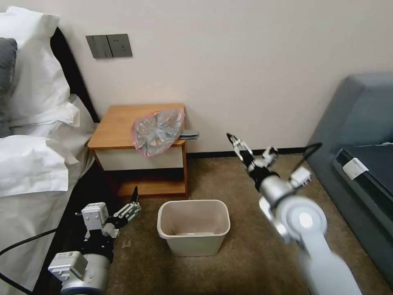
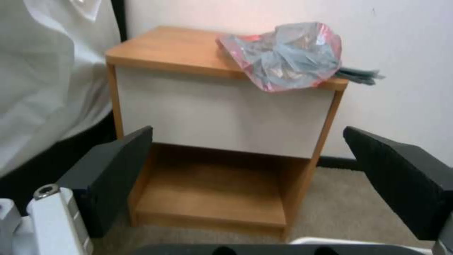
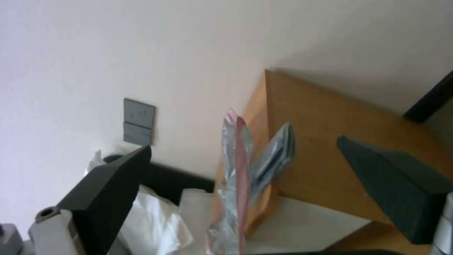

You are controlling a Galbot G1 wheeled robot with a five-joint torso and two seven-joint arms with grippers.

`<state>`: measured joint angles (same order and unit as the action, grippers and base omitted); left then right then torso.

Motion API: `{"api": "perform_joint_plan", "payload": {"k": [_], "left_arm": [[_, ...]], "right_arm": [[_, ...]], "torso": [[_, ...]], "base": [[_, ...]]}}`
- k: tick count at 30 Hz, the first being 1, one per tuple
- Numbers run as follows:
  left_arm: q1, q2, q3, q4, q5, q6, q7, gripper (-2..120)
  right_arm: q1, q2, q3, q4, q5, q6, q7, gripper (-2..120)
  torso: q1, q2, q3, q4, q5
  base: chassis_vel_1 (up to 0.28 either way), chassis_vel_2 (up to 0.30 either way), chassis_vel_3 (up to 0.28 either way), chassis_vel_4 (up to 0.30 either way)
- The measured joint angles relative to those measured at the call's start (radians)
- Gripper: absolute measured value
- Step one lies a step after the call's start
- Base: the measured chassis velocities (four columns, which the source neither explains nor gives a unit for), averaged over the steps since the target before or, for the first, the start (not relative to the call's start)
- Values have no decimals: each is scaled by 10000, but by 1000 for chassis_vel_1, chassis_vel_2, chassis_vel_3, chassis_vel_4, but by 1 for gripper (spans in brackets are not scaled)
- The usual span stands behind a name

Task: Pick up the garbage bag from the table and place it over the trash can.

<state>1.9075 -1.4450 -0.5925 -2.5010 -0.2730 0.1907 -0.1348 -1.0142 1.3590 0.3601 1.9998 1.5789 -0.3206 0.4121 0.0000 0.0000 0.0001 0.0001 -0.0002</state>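
Note:
The folded grey item (image 1: 190, 135) goes straight into the crinkly plastic. The whole garbage bag (image 1: 157, 132) will come along when I raise that item.
The garbage bag (image 1: 157, 131), crinkly silvery plastic with a pink-red edge, lies on the right front corner of the table (image 1: 118, 123) and droops over the white drawer front. The left wrist view sees the garbage bag (image 2: 283, 56) on the table (image 2: 175, 49) from the front. The cream trash can (image 1: 193, 225) stands on the carpet in front of the table, mouth up. My right gripper (image 1: 251, 149) hovers open, to the right of the table at about drawer height, pointing at the garbage bag (image 3: 233, 170). My left gripper (image 1: 133, 206) is open, low beside the bin's left, facing the table's lower shelf.
A bed with white pillows (image 1: 32, 135) borders the table on the left. A grey sofa (image 1: 360, 135) stands at the right. A folded grey item (image 1: 189, 134) sticks out past the table's right edge. Wall switches (image 1: 109, 45) hang above. Brown carpet (image 1: 254, 262) lies around the bin.

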Motion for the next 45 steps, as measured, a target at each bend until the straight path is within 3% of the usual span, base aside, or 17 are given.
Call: {"api": "perform_joint_plan", "payload": {"k": [6,8,15,18,25,32,36,45], "left_arm": [[215,14,-46,4,-99,-41,45,100],[400,-58,-60,5,-62,-150,107,100],[643,-78,-99,8,-40,-398,144,100],[553,-54,-86,8,-30,-446,167,100],[389,-135,21,9,-28,-598,146,100],[291,-184,32,9,-52,-608,134,100],[332,-241,28,10,-53,-624,110,100],[294,-293,62,10,-58,-728,61,100]], "right_arm": [[994,429,-29,-1679,1603,-293,111,100],[1554,591,-167,-2813,2055,-660,-294,100],[2340,991,-597,-4362,1679,-804,-1096,100],[2798,1263,-936,-5320,808,-827,-1724,100],[3159,1595,-1124,-6088,383,-666,-2109,100],[3388,1909,-1295,-6727,-142,-358,-2463,82],[3370,2004,-1366,-6754,-414,-219,-2737,62],[3298,2005,-1445,-6631,-550,-82,-2864,32]], "torso": [[0,0,1,-2,2],[0,0,1,-2,1],[0,-1,0,1,1],[0,-1,0,-1,0],[0,0,0,-2,1],[0,0,0,-1,2],[0,0,-1,0,1],[0,-1,-1,-1,2]], "base": [[0,0,0,0],[0,0,0,0],[0,0,0,0],[0,0,0,0],[0,0,0,0],[0,0,0,0],[0,0,0,0],[0,0,0,0]]}}
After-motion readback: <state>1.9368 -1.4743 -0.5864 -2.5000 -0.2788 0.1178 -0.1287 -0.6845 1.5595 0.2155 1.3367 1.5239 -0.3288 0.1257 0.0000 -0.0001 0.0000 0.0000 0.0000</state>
